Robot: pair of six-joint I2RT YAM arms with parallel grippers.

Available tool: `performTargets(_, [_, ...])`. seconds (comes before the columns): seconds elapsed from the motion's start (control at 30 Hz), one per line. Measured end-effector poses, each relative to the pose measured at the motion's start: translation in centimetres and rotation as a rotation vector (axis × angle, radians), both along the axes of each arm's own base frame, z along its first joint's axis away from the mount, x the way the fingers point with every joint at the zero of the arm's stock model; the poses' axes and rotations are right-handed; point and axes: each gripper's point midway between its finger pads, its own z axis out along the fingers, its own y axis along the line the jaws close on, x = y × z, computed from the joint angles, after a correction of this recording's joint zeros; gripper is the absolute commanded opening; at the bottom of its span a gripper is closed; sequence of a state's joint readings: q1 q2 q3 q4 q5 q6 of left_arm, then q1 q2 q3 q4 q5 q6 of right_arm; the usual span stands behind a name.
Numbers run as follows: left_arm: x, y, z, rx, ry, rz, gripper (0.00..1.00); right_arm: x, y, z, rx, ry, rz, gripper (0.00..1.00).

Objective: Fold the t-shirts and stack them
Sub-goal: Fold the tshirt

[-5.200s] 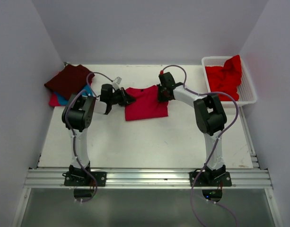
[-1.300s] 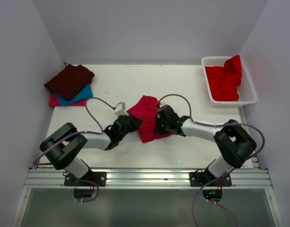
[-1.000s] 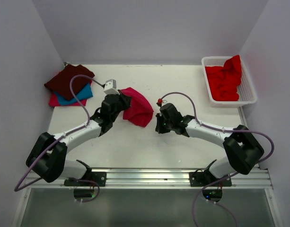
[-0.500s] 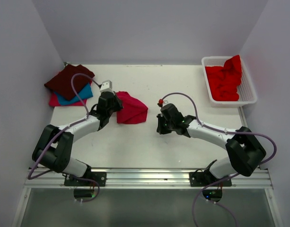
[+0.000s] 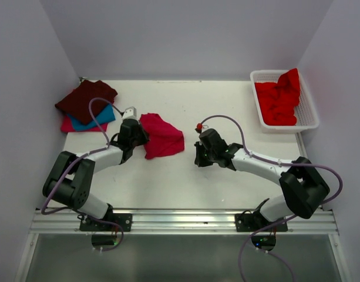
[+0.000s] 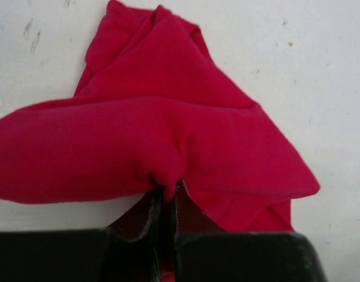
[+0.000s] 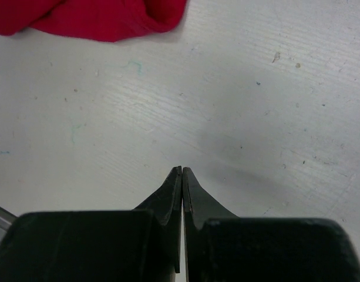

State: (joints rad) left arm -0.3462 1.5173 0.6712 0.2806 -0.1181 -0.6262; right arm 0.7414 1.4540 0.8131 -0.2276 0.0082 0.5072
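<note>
The crimson-pink t-shirt is crooked and bunched up at my left gripper, so I should pull it toward my right gripper and straighten its edges (image 5: 181,141) with both grippers.
A folded crimson-pink t-shirt (image 5: 162,136) (image 6: 168,129) lies on the white table (image 5: 185,176) left of centre, bunched at its left edge. My left gripper (image 5: 140,138) (image 6: 167,187) is shut on that bunched edge, a fold of cloth pinched between the fingertips. My right gripper (image 5: 197,157) (image 7: 182,170) is shut with nothing in it, hovering over bare table to the right of the shirt; a corner of the crimson-pink t-shirt (image 7: 103,16) shows at the top of the right wrist view. Folded maroon (image 5: 86,98), teal (image 5: 100,116) and pink-red (image 5: 70,125) t-shirts are stacked at the back left.
A white lattice basket (image 5: 306,120) at the back right holds crumpled bright red t-shirts (image 5: 279,97). Grey walls close in the table on the left, right and back. An aluminium rail (image 5: 185,220) runs along the near edge by the arm bases.
The left gripper has dragged the crimson-pink t-shirt leftward, then a little nearer, toward the stack's side. The right gripper has moved nearer and a little higher, and has let go of it.
</note>
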Motion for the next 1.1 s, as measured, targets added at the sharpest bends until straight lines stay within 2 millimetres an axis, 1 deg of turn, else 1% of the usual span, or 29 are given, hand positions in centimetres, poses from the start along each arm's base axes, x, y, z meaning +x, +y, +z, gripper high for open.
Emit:
performTargets(0.07, [-0.8, 0.3, -1.1, 0.003, 0.027, 0.004, 0.00, 0.1, 0.1, -0.3, -0.003, 0.003, 0.000, 0.00])
performTargets(0.17, [-1.7, 0.5, -2.3, 0.006, 0.059, 0.009, 0.00, 0.4, 0.4, -1.3, -0.022, 0.025, 0.000, 0.00])
performTargets(0.23, [-2.2, 0.7, -3.1, 0.001, 0.077, 0.016, 0.00, 1.0, 1.0, -2.1, -0.036, 0.042, 0.001, 0.00])
performTargets(0.27, [-3.0, 0.9, -4.0, -0.004, 0.100, 0.023, 0.00, 1.6, 1.6, -2.6, -0.043, 0.052, 0.003, 0.00])
performTargets(0.37, [-4.2, 0.9, -5.3, -0.046, 0.102, 0.036, 0.00, 2.3, 2.2, -2.3, -0.037, 0.046, 0.003, 0.00])
performTargets(0.47, [-4.5, 0.5, -5.3, -0.088, 0.076, 0.049, 0.00, 3.3, 3.1, -0.9, -0.012, 0.017, 0.003, 0.00])
performTargets(0.57, [-5.1, -0.7, -5.2, -0.125, 0.066, 0.036, 0.00, 4.2, 3.9, 0.2, 0.009, -0.008, 0.005, 0.00])
performTargets(0.67, [-6.2, -2.3, -5.3, -0.161, 0.067, 0.021, 0.00, 4.8, 4.5, 0.7, 0.019, -0.018, 0.006, 0.00])
performTargets(0.7, [-6.7, -2.7, -5.2, -0.170, 0.069, 0.017, 0.00, 4.9, 4.6, 0.7, 0.019, -0.018, 0.006, 0.00])
performTargets(0.77, [-8.5, -4.5, -5.2, -0.199, 0.084, -0.011, 0.00, 5.0, 4.7, 0.4, 0.015, -0.014, 0.006, 0.00])
performTargets(0.87, [-10.6, -6.7, -5.2, -0.243, 0.112, -0.045, 0.00, 4.9, 4.7, -0.2, 0.006, 0.001, 0.007, 0.00])
performTargets(0.97, [-12.3, -8.4, -5.2, -0.274, 0.135, -0.054, 0.00, 4.8, 4.7, -0.3, 0.004, 0.005, 0.008, 0.00])
performTargets(1.0, [-12.9, -8.9, -5.2, -0.281, 0.141, -0.056, 0.08, 4.9, 4.7, -0.3, 0.005, 0.005, 0.009, 0.00])
performTargets(1.03, [-13.3, -9.4, -5.2, -0.287, 0.147, -0.059, 0.31, 4.9, 4.7, -0.3, 0.005, 0.005, 0.008, 0.00])
performTargets(1.07, [-13.7, -9.7, -5.2, -0.289, 0.153, -0.061, 0.39, 4.9, 4.7, -0.3, 0.006, 0.005, 0.008, 0.00])
performTargets(1.1, [-13.8, -10.0, -5.0, -0.307, 0.152, -0.058, 0.46, 4.9, 4.7, -0.3, 0.006, 0.005, 0.008, 0.00])
